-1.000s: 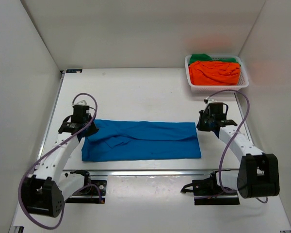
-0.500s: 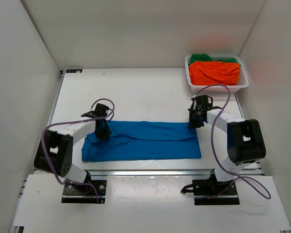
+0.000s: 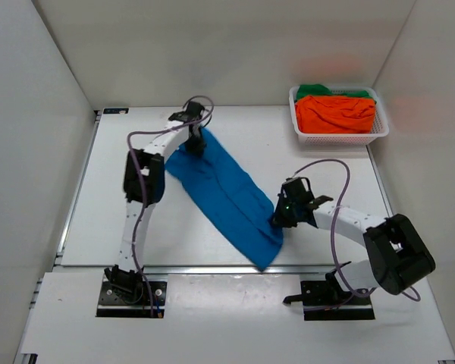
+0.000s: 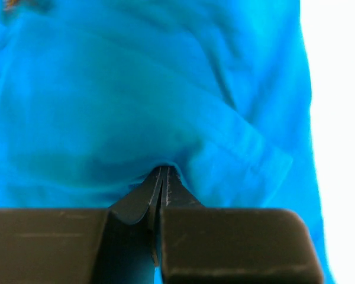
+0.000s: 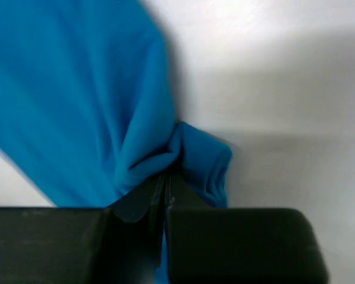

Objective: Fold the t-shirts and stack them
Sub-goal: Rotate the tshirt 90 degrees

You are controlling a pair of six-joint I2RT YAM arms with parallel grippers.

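Note:
The bright blue t-shirt is lying at a slant, and my right gripper is on its long side (image 3: 268, 210). Next, I straighten the t-shirt, then move my right gripper to its near corner (image 3: 280, 244).
The bright blue t-shirt (image 3: 226, 196) is folded into a long band and stretches diagonally from the far left of the table to the near middle. My left gripper (image 3: 195, 142) is shut on its far end, and the cloth (image 4: 136, 106) fills the left wrist view above the closed fingers (image 4: 163, 177). My right gripper (image 3: 277, 218) is shut on the near right edge, where the cloth (image 5: 106, 100) bunches at the fingertips (image 5: 165, 180). The orange t-shirt (image 3: 335, 114) and the green t-shirt (image 3: 318, 90) lie in the basket.
A white mesh basket (image 3: 341, 137) stands at the far right corner of the white table (image 3: 341, 174). White walls close in the table on the left, back and right. The arm bases sit at the near edge.
Both grippers closed on the ends of the blue t-shirt. The left arm swung its end away to the back and right, the right arm came nearer and left, so the shirt now lies diagonal.

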